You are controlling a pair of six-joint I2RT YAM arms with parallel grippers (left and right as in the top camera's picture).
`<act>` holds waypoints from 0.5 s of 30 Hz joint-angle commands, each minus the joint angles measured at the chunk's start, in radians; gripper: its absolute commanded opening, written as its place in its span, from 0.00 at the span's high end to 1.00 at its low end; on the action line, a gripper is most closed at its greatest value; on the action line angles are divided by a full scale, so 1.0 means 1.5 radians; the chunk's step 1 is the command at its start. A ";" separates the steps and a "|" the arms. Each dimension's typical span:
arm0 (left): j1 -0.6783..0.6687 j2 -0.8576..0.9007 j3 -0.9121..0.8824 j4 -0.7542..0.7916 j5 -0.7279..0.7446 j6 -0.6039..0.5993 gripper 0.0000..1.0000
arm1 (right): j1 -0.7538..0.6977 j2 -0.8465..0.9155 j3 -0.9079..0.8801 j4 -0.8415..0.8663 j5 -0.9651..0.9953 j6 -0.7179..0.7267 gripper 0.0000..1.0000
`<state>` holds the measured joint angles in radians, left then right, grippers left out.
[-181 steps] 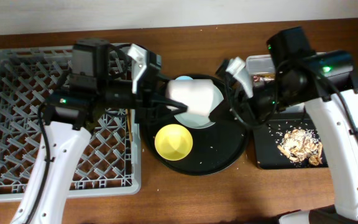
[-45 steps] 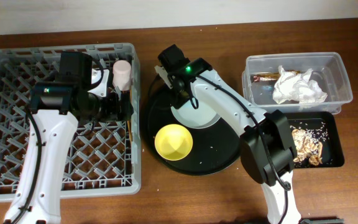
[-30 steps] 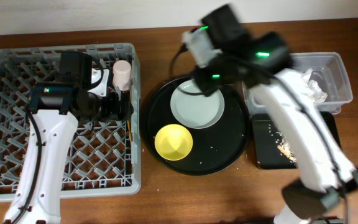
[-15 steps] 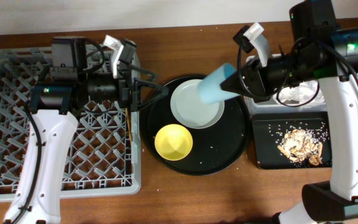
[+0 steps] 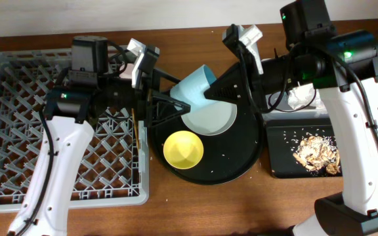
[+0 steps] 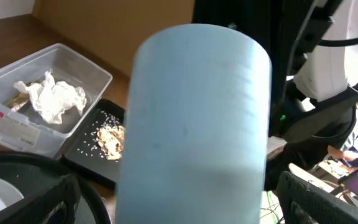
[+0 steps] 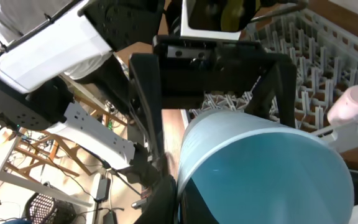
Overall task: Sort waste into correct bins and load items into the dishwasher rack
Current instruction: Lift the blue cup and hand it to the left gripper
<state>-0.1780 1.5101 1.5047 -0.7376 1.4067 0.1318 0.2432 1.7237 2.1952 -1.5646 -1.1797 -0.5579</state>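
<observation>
I should grip the cup's base [image 5: 178, 96] with my left gripper before I open my right gripper, which holds the light-blue cup's rim [image 5: 209, 74] away from the grey rack.
My right gripper [image 5: 216, 90] is shut on the rim of the light-blue cup [image 5: 194, 88] and holds it tilted above the round black tray. In the right wrist view the cup's open mouth [image 7: 266, 171] fills the lower frame, with one finger [image 7: 166, 199] at its rim. My left gripper [image 5: 174, 97] is open, with its fingers on either side of the cup's base [image 6: 194, 124]. The pale plate [image 5: 212, 119] and yellow bowl [image 5: 183, 149] lie on that tray. The grey rack [image 5: 58, 137] holds a chopstick [image 5: 134, 131] and the pink cup [image 7: 356, 102].
The clear tub [image 6: 73, 62] holds the white napkin [image 6: 55, 99]; my right arm hides most of it from overhead. The shallow black tray [image 5: 281, 141] holds beige food scraps [image 5: 317, 152]. The round black tray [image 5: 241, 160] lies between the rack and the bins.
My right gripper has carried the light-blue cup left, over the plate's upper edge. My left gripper has opened wider, and its open fingers now flank the cup.
</observation>
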 commanded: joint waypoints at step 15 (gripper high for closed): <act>-0.004 -0.091 0.002 0.020 0.017 0.013 0.21 | 0.005 -0.012 -0.003 0.029 -0.103 -0.007 0.96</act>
<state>-0.1764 1.4021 1.5047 -0.7097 1.3876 0.1387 0.2443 1.7100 2.1952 -1.5303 -1.2945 -0.5571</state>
